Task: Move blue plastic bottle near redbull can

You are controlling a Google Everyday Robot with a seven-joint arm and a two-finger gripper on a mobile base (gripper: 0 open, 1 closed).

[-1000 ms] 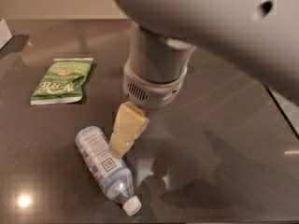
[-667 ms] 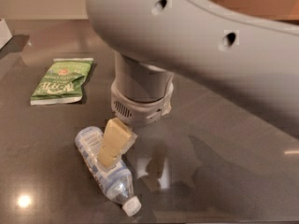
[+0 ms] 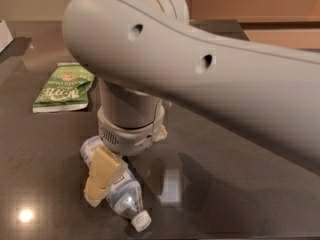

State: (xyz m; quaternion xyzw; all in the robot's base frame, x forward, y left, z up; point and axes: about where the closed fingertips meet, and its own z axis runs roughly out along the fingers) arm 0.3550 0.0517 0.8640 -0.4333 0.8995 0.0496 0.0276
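The big grey arm (image 3: pixel 163 50) is blocking the back middle of the table, so the hidden redbull can should come into view there when I carry the bottle.
The blue plastic bottle (image 3: pixel 121 195) lies on its side on the dark table (image 3: pixel 235 194), white cap toward the front right. My gripper (image 3: pixel 125 169) hangs straight down over the bottle's middle. One cream finger (image 3: pixel 102 176) sits against the bottle's front left side, and a bit of the other finger (image 3: pixel 161 132) shows behind the wrist. The jaws stand apart with the bottle between them. The redbull can does not show; the big grey arm (image 3: pixel 200 69) covers much of the table.
A green snack bag (image 3: pixel 62 86) lies flat at the back left. A white object (image 3: pixel 4 34) stands at the far left edge. The table's right edge runs along the upper right.
The arm has swung lower and toward the left front. The gripper has come down from beside the bottle to straddle its middle. The bottle has not moved.
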